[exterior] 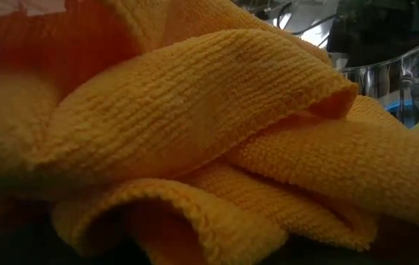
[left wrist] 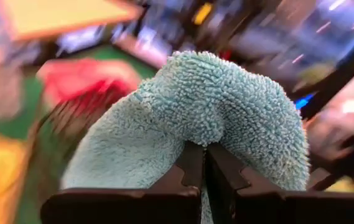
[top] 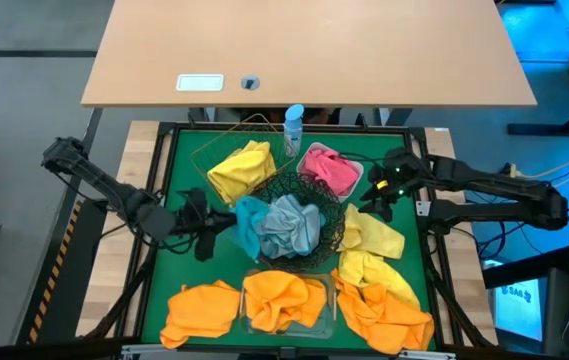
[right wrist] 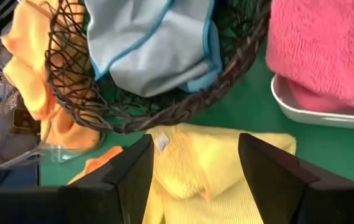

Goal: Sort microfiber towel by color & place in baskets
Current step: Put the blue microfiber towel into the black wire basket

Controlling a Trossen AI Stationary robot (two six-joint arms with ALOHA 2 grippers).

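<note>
The teal towel's held end is outside the bowl's rim. Next, my left gripper brings it in next to the grey-blue towel [top: 272, 226] before letting go.
My left gripper [top: 216, 228] is shut on a teal towel [top: 249, 225] at the left rim of the round black wire bowl [top: 336, 222], which holds a grey-blue towel [top: 292, 225]. My right gripper [top: 377, 197] is open, just above a yellow towel [top: 372, 238] lying on the mat to the right of the bowl. The copper wire basket [top: 201, 152] holds a yellow towel [top: 241, 170]. A pink towel [top: 329, 170] fills the white tray [top: 356, 186]. An orange towel [top: 282, 298] lies in the clear tub [top: 252, 325]. My left gripper pinches a fold of the teal towel [left wrist: 209, 134] between its two shut fingers [left wrist: 192, 165]. It comes level from the table's left. The cloth bulges up and over the fingertips [left wrist: 223, 163]. Its far part drapes toward the bowl's rim.
Two more orange towels [top: 202, 310] [top: 384, 315] lie at the near corners, and one fills the low view [exterior: 194, 125]. A blue-capped bottle [top: 293, 128] stands at the far edge. A second yellow towel [top: 364, 270] lies near the right edge. Bare mat [top: 179, 262] shows on the left.
</note>
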